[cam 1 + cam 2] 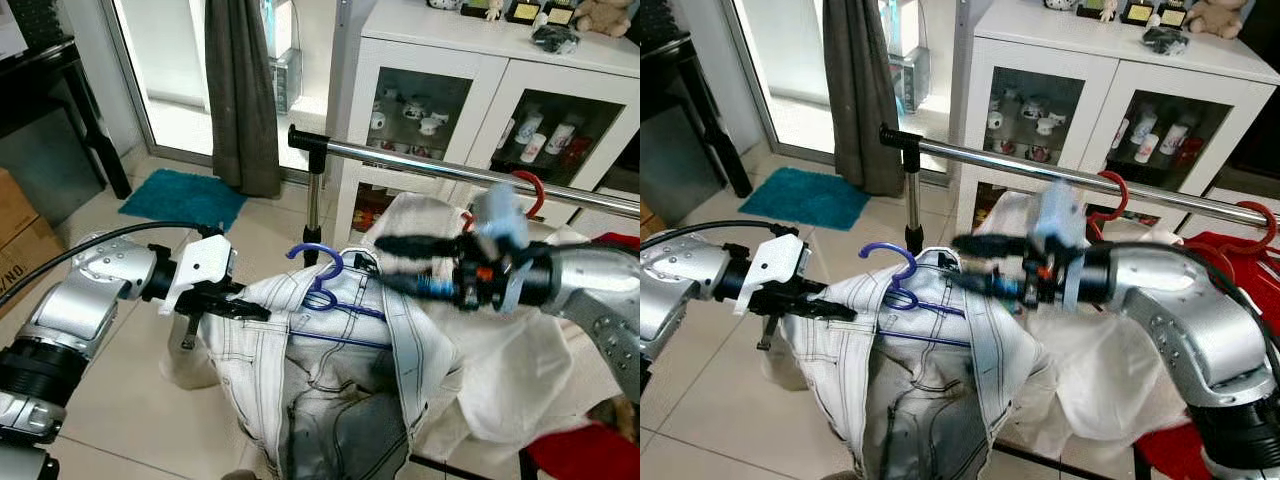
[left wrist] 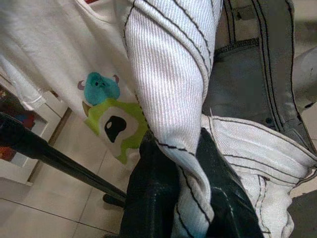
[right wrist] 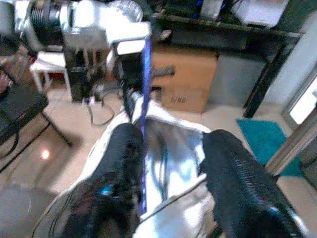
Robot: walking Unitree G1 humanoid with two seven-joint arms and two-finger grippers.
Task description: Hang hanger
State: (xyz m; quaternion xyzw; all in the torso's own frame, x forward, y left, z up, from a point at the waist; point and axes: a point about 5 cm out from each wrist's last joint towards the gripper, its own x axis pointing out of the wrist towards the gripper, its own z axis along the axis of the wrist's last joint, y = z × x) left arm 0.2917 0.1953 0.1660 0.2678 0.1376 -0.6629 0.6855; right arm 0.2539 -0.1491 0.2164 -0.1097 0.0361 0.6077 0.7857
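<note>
My gripper will lift the hanger and the denim (image 1: 249, 372) will come along, hanging loosely, because the purple hanger's bars (image 1: 340, 340) are inside the white denim's open top.
A purple hanger (image 1: 318, 270) sits inside a white denim jacket (image 1: 300, 360), its hook poking up out of the collar, below the metal rail (image 1: 400, 157). My left gripper (image 1: 245, 308) is shut on the jacket's left shoulder, and in the left wrist view the ribbed white denim (image 2: 173, 148) is pinched between the black fingers (image 2: 148, 198). My right gripper (image 1: 382, 264) is open and blurred, just right of the hook. In the right wrist view the purple hanger (image 3: 145, 89) runs beside one of the fingers (image 3: 119, 158), with the other finger well apart from it.
Red hangers (image 1: 530, 190) hook over the rail at the right, with a white printed shirt (image 1: 480, 360) and a red garment (image 1: 580, 450) below. Behind stand a white glass-door cabinet (image 1: 430, 60), a grey curtain (image 1: 240, 90) and a teal mat (image 1: 185, 197).
</note>
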